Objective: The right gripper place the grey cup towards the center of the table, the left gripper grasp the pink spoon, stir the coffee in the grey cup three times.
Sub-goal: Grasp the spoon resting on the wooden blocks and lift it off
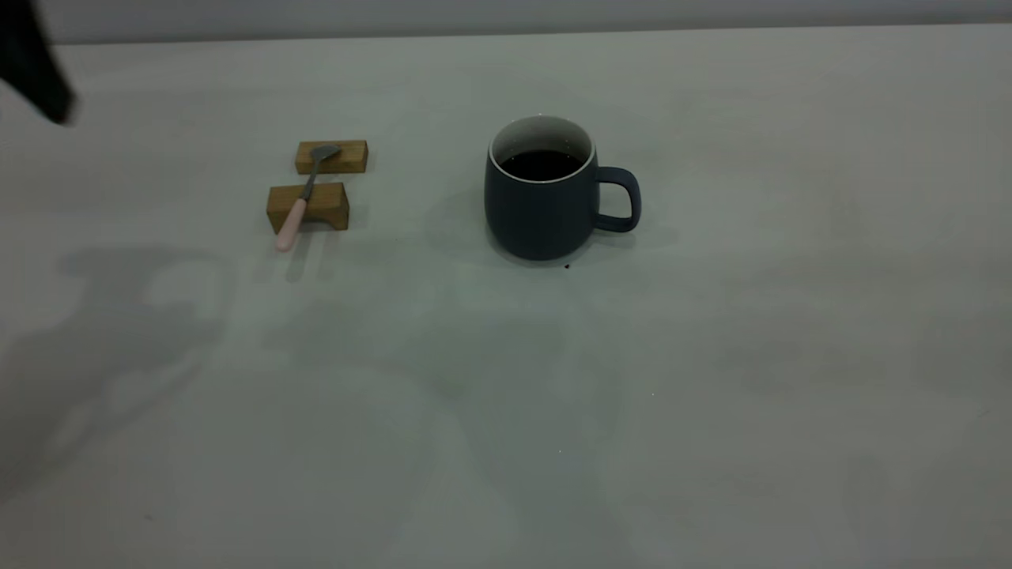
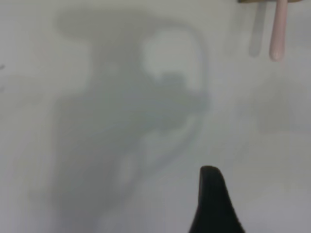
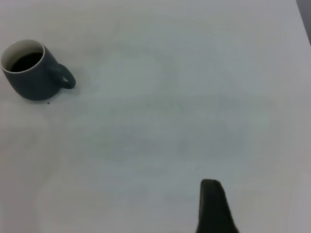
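Observation:
The robot's left gripper should keep heading for the pink spoon's handle (image 1: pixel 290 227), which hangs free past the nearer wooden block (image 1: pixel 328 201), until its fingers are on both sides of the handle, and then close.
The grey cup (image 1: pixel 545 209) stands upright near the middle of the table (image 1: pixel 711 395), handle to the right, with dark coffee (image 1: pixel 542 163) inside. The pink spoon (image 1: pixel 303 197) lies across two wooden blocks to the cup's left, its pink handle end hanging over the nearer block. My left gripper (image 2: pixel 214 204) hovers over bare table near the spoon's handle (image 2: pixel 278 29), apart from it; a black part of that arm (image 1: pixel 35 63) shows at the far left. My right gripper (image 3: pixel 214 208) is off to the right, far from the cup (image 3: pixel 31 77), holding nothing.
The spoon's bowl rests on the farther brown block (image 1: pixel 332 156) and its neck on the nearer one (image 1: pixel 320 207). A tiny dark speck (image 1: pixel 566 266) lies just in front of the cup. The table's far edge runs along the back wall.

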Robot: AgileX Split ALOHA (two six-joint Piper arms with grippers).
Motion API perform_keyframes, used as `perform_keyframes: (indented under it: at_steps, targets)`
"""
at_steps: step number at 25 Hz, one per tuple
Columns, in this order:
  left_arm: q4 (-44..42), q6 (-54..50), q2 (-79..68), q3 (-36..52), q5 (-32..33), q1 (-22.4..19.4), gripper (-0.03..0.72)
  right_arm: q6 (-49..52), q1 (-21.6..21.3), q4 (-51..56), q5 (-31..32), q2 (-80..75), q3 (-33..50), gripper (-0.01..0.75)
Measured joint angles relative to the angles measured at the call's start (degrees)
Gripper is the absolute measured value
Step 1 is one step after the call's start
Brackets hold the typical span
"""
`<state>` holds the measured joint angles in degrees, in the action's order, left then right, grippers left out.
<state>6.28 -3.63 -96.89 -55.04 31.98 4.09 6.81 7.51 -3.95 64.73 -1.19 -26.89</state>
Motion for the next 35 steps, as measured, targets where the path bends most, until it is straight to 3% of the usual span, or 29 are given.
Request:
perform_keyframes:
  at_steps: [5,12,17,30,35]
  targets:
    - [0.0,-2.1,-12.9,-7.2,-2.5,5.7,0.554,0.0,0.0,0.0,0.0,0.0,0.0,0.524]
    - [-4.1,-7.8,-26.4,-18.5,-2.8,10.2,0.55,0.0,0.0,0.0,0.0,0.0,0.0,0.524]
    - [-7.9,-12.8,-32.4,-24.8,-0.8,10.8,0.55,0.0,0.0,0.0,0.0,0.0,0.0,0.524]
    - [-8.2,-13.4,-40.9,-29.5,-1.5,10.8,0.545,0.0,0.0,0.0,0.0,0.0,0.0,0.524]
    - [-8.1,-13.6,-42.5,-30.3,-2.2,10.8,0.47,0.0,0.0,0.0,0.0,0.0,0.0,0.524]
